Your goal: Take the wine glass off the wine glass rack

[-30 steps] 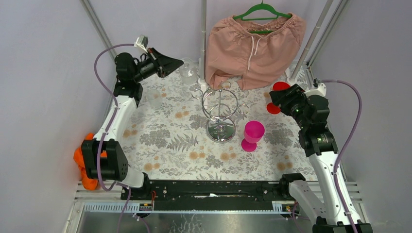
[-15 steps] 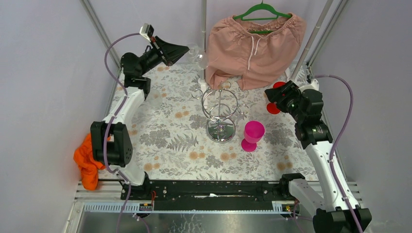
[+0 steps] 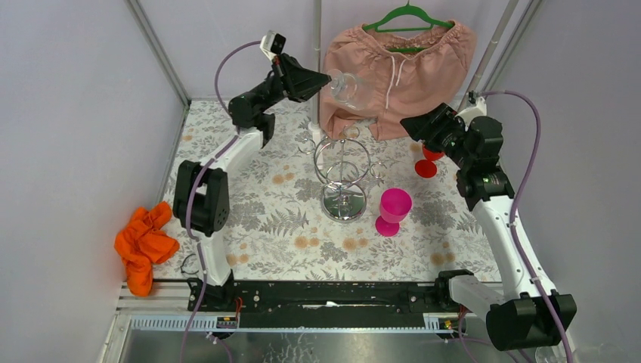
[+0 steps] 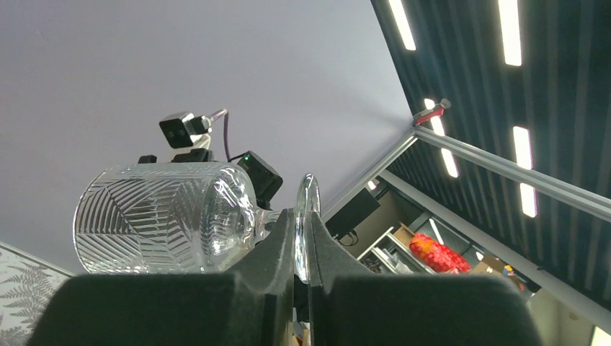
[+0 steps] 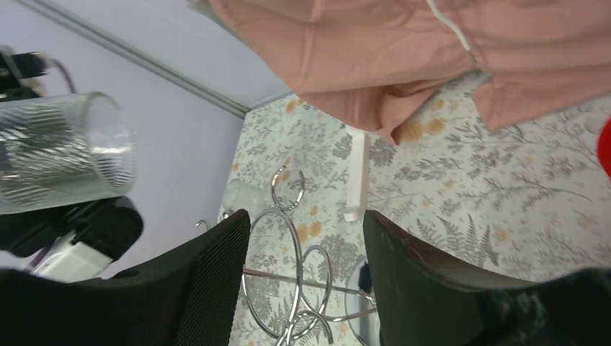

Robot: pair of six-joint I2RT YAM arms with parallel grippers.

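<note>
The wine glass is in my left gripper, held by the foot it must stand on, so my right gripper should grip the wine glass by the bowl's rim (image 3: 370,95).
The wine glass (image 3: 352,89) is clear with a cut leaf pattern and lies on its side in the air, above and behind the rack. My left gripper (image 3: 316,80) is shut on its round foot; in the left wrist view the foot (image 4: 306,209) sits edge-on between the pads and the bowl (image 4: 166,216) sticks out to the left. The wine glass rack (image 3: 342,170), chrome wire on a mirror base, stands mid-table with bare loops. My right gripper (image 3: 412,123) is open and empty, raised to the rack's right; its wrist view looks down on the loops (image 5: 288,288) and shows the glass (image 5: 65,151).
A magenta goblet (image 3: 393,210) stands right of the rack's base. A red glass (image 3: 429,162) stands under my right arm. Pink shorts (image 3: 397,72) hang on a green hanger at the back beside a white post (image 3: 317,45). An orange cloth (image 3: 143,246) lies at the left edge.
My left arm has swung up and to the right, carrying the glass from the back left to above the rack. My right arm has risen and shifted back.
</note>
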